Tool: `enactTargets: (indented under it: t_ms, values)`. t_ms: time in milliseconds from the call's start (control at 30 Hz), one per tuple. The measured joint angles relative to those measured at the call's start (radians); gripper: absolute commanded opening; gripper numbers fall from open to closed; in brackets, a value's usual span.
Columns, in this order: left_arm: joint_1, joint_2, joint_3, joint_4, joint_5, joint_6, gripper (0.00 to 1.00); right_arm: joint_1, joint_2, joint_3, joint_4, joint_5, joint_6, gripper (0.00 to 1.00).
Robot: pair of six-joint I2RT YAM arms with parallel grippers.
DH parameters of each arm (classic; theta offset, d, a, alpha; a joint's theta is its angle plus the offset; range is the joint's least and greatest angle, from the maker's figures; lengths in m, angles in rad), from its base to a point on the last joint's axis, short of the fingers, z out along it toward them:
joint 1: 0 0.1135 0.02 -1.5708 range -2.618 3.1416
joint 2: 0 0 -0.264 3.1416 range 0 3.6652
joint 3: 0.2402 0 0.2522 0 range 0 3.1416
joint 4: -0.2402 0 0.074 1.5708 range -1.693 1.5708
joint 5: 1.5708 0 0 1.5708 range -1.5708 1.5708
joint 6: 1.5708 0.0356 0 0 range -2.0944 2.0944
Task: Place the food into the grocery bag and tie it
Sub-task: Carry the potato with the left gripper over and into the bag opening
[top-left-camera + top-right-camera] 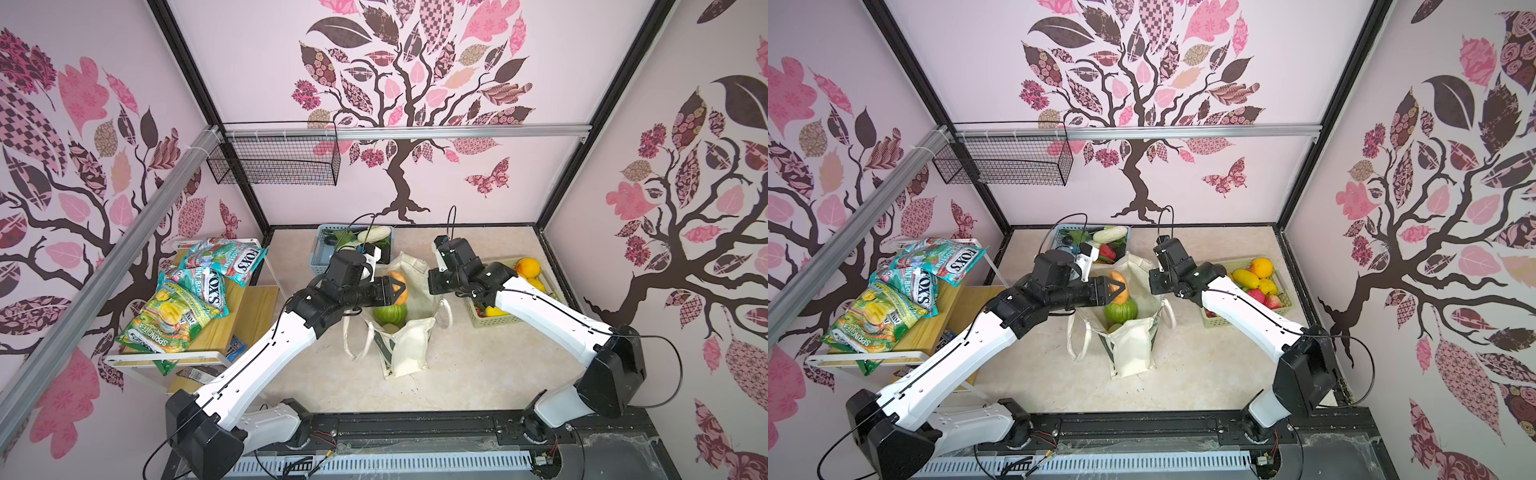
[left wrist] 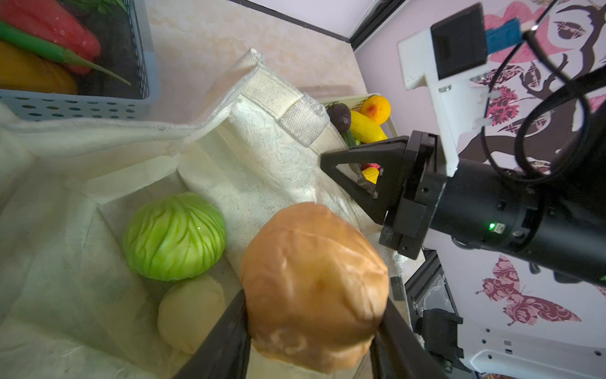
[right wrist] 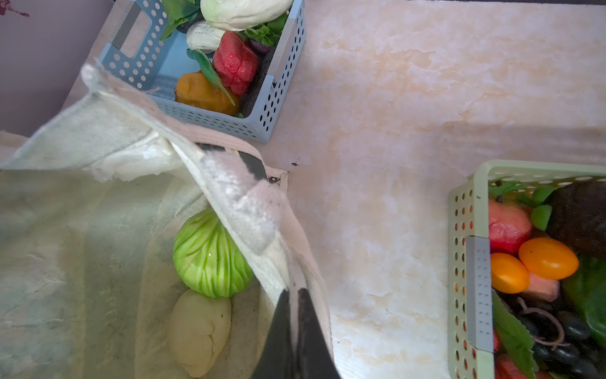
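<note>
The robot's right gripper holds the bag's rim [image 3: 262, 230] clear of the orange-tan food, so the left gripper should keep lowering the food until it gets near the bag's bottom [image 2: 225, 273].
The cream grocery bag [image 1: 409, 345] stands open mid-table. My left gripper [image 1: 401, 289] is shut on a round orange-tan food [image 2: 314, 282] and holds it above the bag's mouth. At the bottom of the bag lie a green cabbage [image 2: 175, 236] and a pale cream food [image 2: 190, 313]. My right gripper [image 3: 293, 292] is shut on the bag's right rim [image 3: 242, 203] and holds that side up. In both top views the two grippers face each other across the bag's mouth.
A blue basket [image 1: 322, 253] of food stands behind the bag. A pale green basket [image 1: 498, 320] of fruit sits under my right arm. A wooden rack [image 1: 249, 307] with snack packets is at the left. A wire basket [image 1: 274, 160] hangs on the back wall.
</note>
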State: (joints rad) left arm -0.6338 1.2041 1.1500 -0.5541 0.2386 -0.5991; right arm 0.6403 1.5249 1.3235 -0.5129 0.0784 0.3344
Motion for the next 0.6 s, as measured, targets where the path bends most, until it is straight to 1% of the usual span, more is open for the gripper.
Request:
enactTargets:
  t_ms: [200, 600]
  values:
    - [-0.048, 0.003, -0.025, -0.017, -0.025, 0.025, 0.44, 0.0, 0.005, 0.0, 0.003, -0.012, 0.007, 0.0]
    - [-0.069, 0.021, -0.097, -0.033, -0.055, 0.047, 0.44, 0.0, 0.006, 0.0, 0.009, -0.023, 0.01, 0.0]
